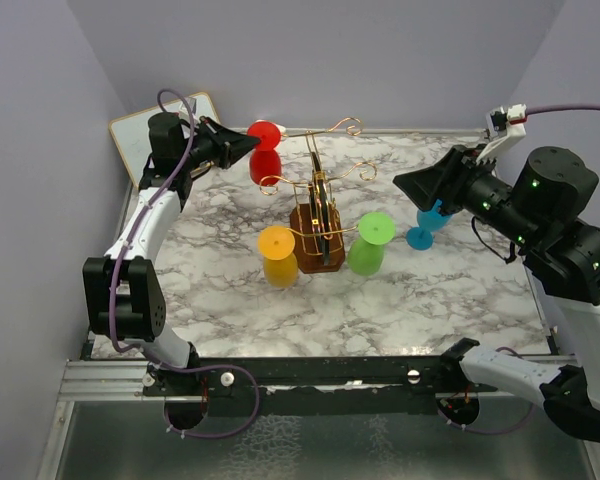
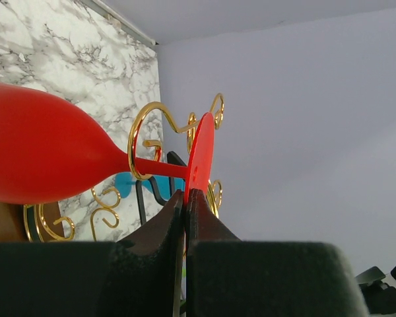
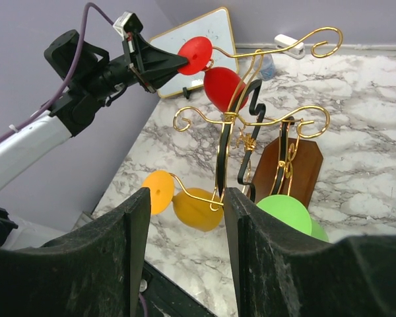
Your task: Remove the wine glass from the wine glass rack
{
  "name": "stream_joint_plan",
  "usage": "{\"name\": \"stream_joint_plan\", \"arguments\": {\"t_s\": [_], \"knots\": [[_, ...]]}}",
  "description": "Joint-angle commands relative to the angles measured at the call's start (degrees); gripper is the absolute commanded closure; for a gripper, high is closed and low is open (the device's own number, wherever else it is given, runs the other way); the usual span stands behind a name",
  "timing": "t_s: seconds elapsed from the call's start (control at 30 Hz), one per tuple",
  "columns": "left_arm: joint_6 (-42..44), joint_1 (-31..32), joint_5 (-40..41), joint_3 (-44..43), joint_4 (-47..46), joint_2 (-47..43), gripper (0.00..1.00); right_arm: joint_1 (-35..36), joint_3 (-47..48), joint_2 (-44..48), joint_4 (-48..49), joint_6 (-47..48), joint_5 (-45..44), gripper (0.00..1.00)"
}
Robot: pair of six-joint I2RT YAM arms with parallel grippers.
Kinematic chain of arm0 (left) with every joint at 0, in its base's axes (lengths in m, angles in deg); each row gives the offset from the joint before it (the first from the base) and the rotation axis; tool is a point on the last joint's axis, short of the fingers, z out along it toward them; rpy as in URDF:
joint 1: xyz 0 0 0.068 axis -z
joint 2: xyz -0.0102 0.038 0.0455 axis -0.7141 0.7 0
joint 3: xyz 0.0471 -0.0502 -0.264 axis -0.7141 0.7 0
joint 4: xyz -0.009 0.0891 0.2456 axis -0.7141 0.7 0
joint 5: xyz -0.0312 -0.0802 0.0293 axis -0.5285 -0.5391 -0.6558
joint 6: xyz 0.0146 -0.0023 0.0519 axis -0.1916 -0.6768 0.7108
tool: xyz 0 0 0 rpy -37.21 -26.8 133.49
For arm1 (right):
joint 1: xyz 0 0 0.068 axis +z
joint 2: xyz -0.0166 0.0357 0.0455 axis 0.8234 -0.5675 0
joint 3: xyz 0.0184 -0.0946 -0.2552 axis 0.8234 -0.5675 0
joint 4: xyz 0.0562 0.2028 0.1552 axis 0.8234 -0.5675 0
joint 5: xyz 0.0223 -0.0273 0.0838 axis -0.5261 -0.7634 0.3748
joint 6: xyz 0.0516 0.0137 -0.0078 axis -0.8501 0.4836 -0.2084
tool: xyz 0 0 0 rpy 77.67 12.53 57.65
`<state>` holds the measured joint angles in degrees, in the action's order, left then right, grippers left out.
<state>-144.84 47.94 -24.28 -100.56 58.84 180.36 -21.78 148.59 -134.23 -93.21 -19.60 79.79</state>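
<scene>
The red glass is hanging upside down with its stem inside the gold hook (image 2: 140, 164). My left gripper needs to slide it free and bring its foot (image 1: 264, 133) to my right gripper.
The gold wire wine glass rack (image 1: 320, 190) stands mid-table on a brown wooden block (image 1: 317, 245). A red wine glass (image 1: 265, 165) hangs upside down from its upper left arm. My left gripper (image 1: 248, 147) is shut on the rim of the red glass's foot (image 2: 201, 155), with the stem still inside the gold hook (image 2: 140, 142). My right gripper (image 1: 405, 183) is open and empty, right of the rack, and faces it (image 3: 251, 125). The red glass (image 3: 221, 86) also shows in the right wrist view.
An orange glass (image 1: 278, 255) and a green glass (image 1: 370, 243) hang from the rack's lower arms. A blue glass (image 1: 428, 225) is on the table under my right gripper. A whiteboard (image 1: 140, 135) leans at the back left corner. Walls close in on three sides.
</scene>
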Motion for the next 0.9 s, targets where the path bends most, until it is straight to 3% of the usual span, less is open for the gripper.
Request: {"name": "stream_joint_plan", "arguments": {"t_s": [0.0, 0.47, 0.87], "knots": [[-2.4, -0.1, 1.8, -1.4, -0.9, -2.3, 1.00, 0.0, -0.9, 1.0, 1.9, -0.6, -1.6, 0.52], [2.9, -0.2, 6.7, -9.1, 7.4, 0.8, 1.00, 0.0, -2.3, 1.5, 2.9, -0.5, -1.3, 0.53], [3.1, 1.9, 6.6, -13.1, 7.4, 5.2, 1.00, 0.0, -2.9, 1.3, 3.7, 0.0, -1.4, 0.53]]}}
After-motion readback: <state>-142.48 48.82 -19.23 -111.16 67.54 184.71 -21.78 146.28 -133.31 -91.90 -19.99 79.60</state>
